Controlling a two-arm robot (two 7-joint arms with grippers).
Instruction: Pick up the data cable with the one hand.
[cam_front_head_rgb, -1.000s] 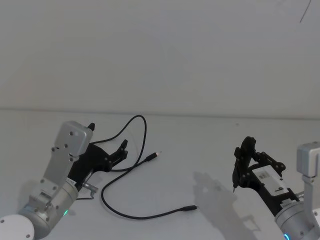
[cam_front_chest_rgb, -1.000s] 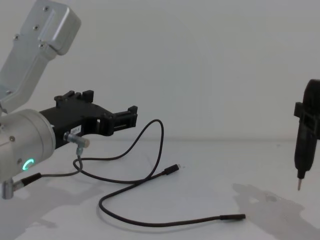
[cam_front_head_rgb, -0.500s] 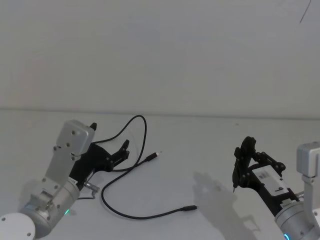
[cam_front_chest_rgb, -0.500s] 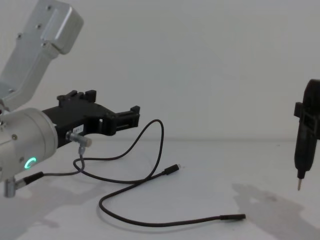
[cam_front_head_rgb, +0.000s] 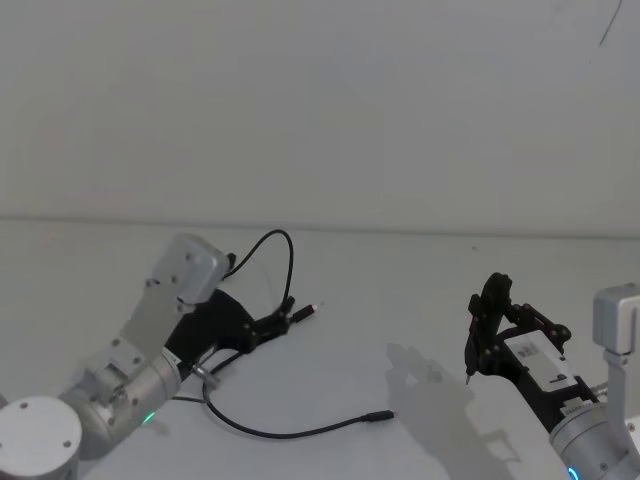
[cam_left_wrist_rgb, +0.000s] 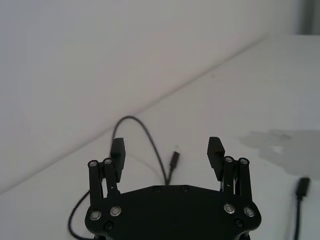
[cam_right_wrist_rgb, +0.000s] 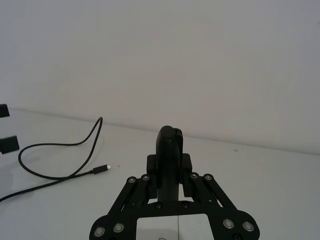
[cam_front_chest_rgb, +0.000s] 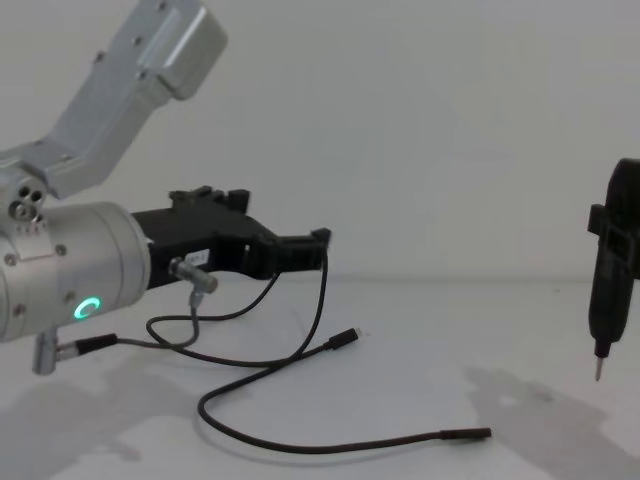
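The nearer plug (cam_front_chest_rgb: 466, 434) will point straight out when I lift the cable behind it, because the cable keeps wide smooth curves (cam_front_chest_rgb: 206, 407).
The data cable (cam_front_head_rgb: 292, 265) is a thin black cord lying in loose loops on the white table (cam_front_head_rgb: 420, 290). One slim plug (cam_front_head_rgb: 306, 312) lies mid-table and a like plug (cam_front_head_rgb: 380, 415) lies nearer to me. My left gripper (cam_front_head_rgb: 283, 314) is open and hovers well above the table, by the cable's far loop. In the left wrist view its fingers (cam_left_wrist_rgb: 117, 150) stand wide apart, with the cable (cam_left_wrist_rgb: 150, 145) and plug (cam_left_wrist_rgb: 174, 161) beyond them. From the chest view the gripper's tips overlap the top of the cable's far loop. My right gripper (cam_front_head_rgb: 490, 335) is parked at the right.
The right gripper (cam_right_wrist_rgb: 170, 165) is shut on a dark upright pen-like tool (cam_front_chest_rgb: 610, 270) whose thin tip points down at the table. A short grey wire with metal connectors (cam_front_chest_rgb: 190, 275) hangs from the left wrist. The table between the arms is white, with the black data cable and its plugs lying on it.
My left gripper has swung forward and to the right, from beside the cable's left part to over its far loop near the slim plug. Cable and right arm have not moved.
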